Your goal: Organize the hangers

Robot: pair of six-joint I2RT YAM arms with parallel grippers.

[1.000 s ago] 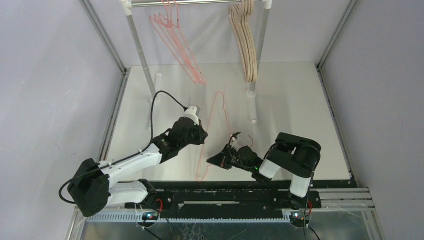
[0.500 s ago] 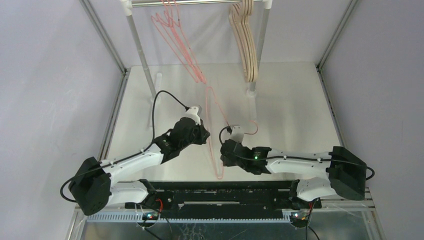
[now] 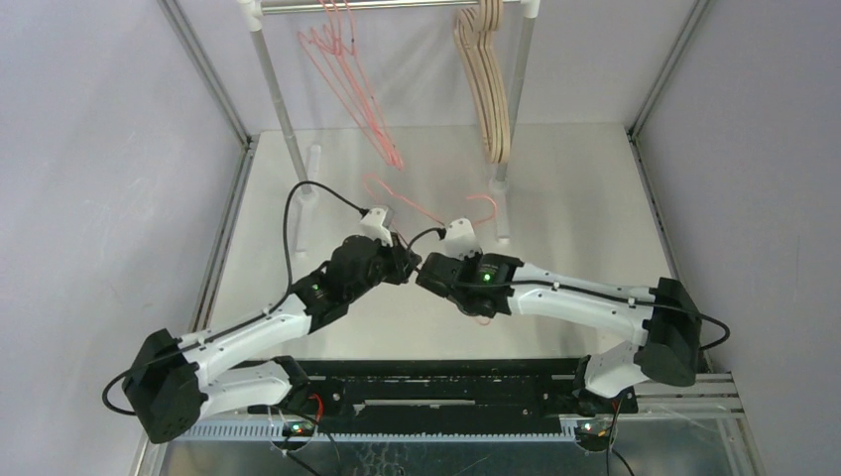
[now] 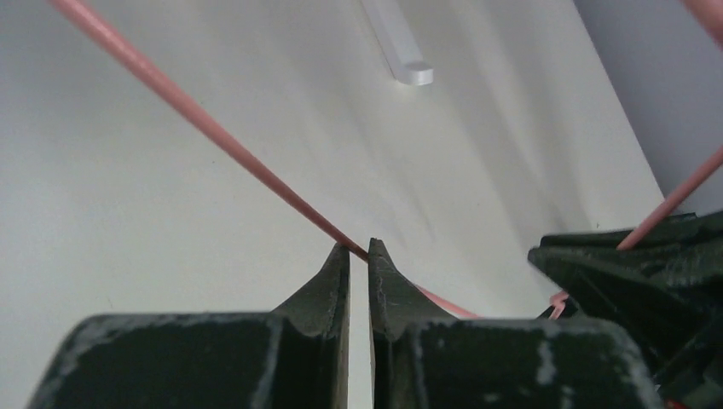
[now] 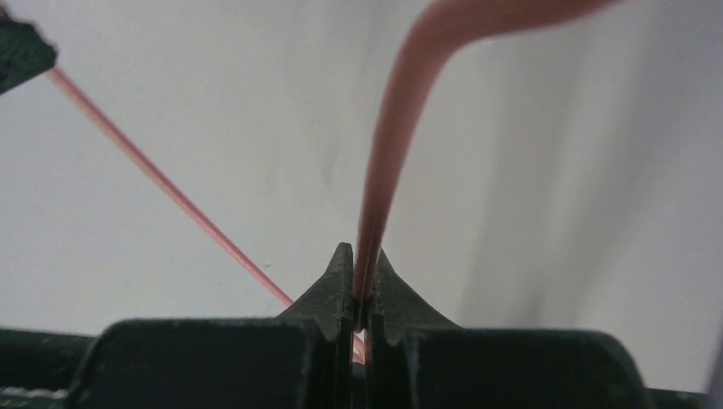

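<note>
Both grippers are closed on the pink hanger's wire [image 4: 343, 239], so next my left gripper opens and moves away first. Then my right gripper should lift the hanger to the rail [image 3: 417, 4].
A thin pink wire hanger [image 3: 407, 206] is held off the table between both grippers, its hook [image 3: 483, 203] pointing to the right. My left gripper [image 3: 405, 266] is shut on one wire of it [image 4: 213, 128], pinched at the fingertips [image 4: 358, 249]. My right gripper [image 3: 426, 274] is shut on another part of the wire [image 5: 394, 128], which runs up out of its jaws [image 5: 360, 256]. The two grippers nearly touch. Several pink wire hangers [image 3: 347, 79] and several beige wooden hangers [image 3: 486, 89] hang on the rail at the back.
The silver rail [image 3: 397, 5] rests on two posts [image 3: 278, 99] [image 3: 518, 69] with white feet [image 3: 501, 213] on the white table [image 3: 595, 198]. Grey walls and metal frame struts close in both sides.
The right arm has stretched up and toward the back, carrying the hanger it already held toward the left gripper. The hanger has swung up from lying along the table to across, with its hook to the right.
</note>
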